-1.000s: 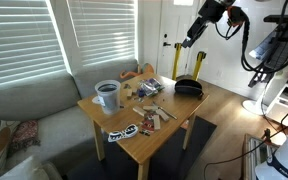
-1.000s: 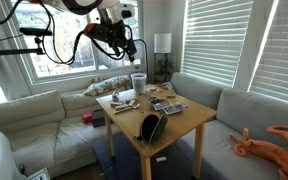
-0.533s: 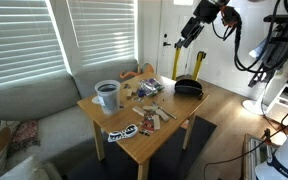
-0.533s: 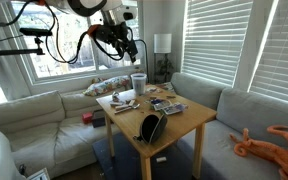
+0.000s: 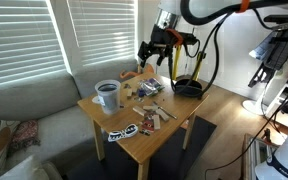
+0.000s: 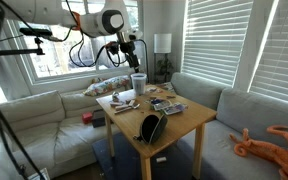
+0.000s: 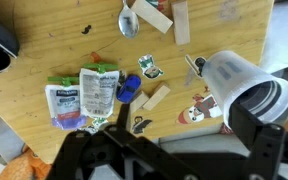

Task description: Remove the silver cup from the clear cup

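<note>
I should now move toward the silver cup's rim (image 7: pixel 255 96) until my fingers are on both sides of it, because the clear cup's opening (image 5: pixel 108 86) faces up and is open to my empty gripper.
The clear cup (image 5: pixel 107 96) stands upright near one corner of the wooden table, also seen in an exterior view (image 6: pixel 138 83). The silver cup (image 5: pixel 107 90) sits inside it as a darker grey core. In the wrist view the clear cup (image 7: pixel 230 72) lies at the right edge, with the silver cup's rim (image 7: pixel 270 99) showing inside its mouth. My gripper (image 5: pixel 149 55) hangs open and empty above the table's far side, well apart from the cups. It also shows in an exterior view (image 6: pixel 127 50) and in the wrist view (image 7: pixel 169 145).
The table (image 5: pixel 174 112) holds a black pouch (image 5: pixel 188 87), snack packets (image 7: pixel 84 95), a spoon (image 7: pixel 129 20), wooden blocks (image 7: pixel 156 97), a blue toy (image 7: pixel 129 90) and stickers (image 7: pixel 199 108). A grey sofa (image 5: pixel 34 110) wraps two sides. A lamp (image 6: pixel 162 45) stands behind.
The arm has swung down and across from high beside the table to above its far side, closer to the cups. The cups and table items have not moved.
</note>
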Controlling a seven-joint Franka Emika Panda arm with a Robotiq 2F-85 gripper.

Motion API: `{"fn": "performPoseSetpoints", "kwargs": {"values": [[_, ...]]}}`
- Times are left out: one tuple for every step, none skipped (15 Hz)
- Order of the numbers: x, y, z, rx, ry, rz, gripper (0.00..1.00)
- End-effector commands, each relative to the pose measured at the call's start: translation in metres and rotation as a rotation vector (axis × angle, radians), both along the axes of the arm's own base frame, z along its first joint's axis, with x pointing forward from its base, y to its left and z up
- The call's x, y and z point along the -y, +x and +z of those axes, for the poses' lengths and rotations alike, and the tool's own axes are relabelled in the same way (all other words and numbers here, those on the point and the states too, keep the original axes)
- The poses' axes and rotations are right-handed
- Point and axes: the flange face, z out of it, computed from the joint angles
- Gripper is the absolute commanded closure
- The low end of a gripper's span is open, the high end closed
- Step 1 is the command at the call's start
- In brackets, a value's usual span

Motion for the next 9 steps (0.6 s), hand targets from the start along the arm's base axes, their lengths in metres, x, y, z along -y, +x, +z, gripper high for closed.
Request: {"fn": "performPoseSetpoints", "kwargs": {"values": [[-0.038,0.051,-0.019,-0.073,-0.036,-0.006,0.0],[-0.047,0.061,-0.021,-0.068,-0.044,-0.004,0.0],[-0.032,0.036,-0.023,-0.059,-0.025,0.01,0.0],[-0.041,0.047,-0.028,-0.065,-0.029,0.014,0.0],[-0.046,0.054,-0.032,-0.068,-0.03,0.017,0.0],[-0.048,0.059,-0.033,-0.067,-0.029,0.018,0.0],[-0.047,0.062,-0.032,-0.068,-0.029,0.016,0.0],[-0.046,0.062,-0.03,-0.066,-0.029,0.014,0.0],[-0.047,0.066,-0.029,-0.061,-0.014,0.004,0.0]]}}
